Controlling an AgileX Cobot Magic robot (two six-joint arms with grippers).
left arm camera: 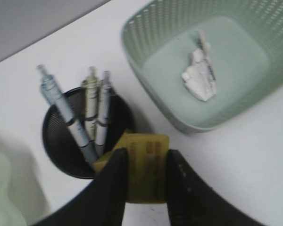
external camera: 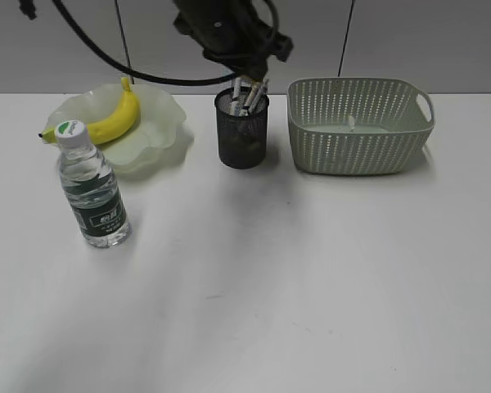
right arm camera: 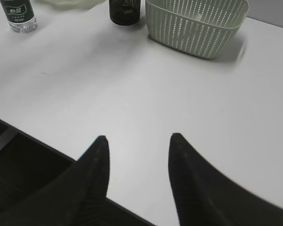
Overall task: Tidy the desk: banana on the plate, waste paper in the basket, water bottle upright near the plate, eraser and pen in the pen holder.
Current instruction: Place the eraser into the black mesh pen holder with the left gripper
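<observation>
I should keep moving my left gripper into the gap (left arm camera: 118, 121) beside the pens and let go there, because the yellow eraser is over the opening of the pen holder (external camera: 242, 100).
My left gripper (left arm camera: 146, 155) is shut on a yellow eraser (left arm camera: 146, 169) just above the rim of the black mesh pen holder (left arm camera: 56, 141), which holds three pens (left arm camera: 96, 113). The holder (external camera: 242, 135) stands mid-desk under the left arm (external camera: 233, 37). The banana (external camera: 114, 119) lies on the pale green plate (external camera: 159, 123). The water bottle (external camera: 90, 184) stands upright in front of the plate. The waste paper (left arm camera: 200, 77) lies in the sage-green basket (external camera: 360, 123). My right gripper (right arm camera: 137, 139) is open and empty over the desk's near edge.
The white desk (external camera: 311, 278) spreads in front of the objects. The basket (right arm camera: 198, 21), pen holder (right arm camera: 125, 10) and bottle (right arm camera: 19, 14) show far off in the right wrist view. A dark gap lies beyond the desk's edge (right arm camera: 19, 160).
</observation>
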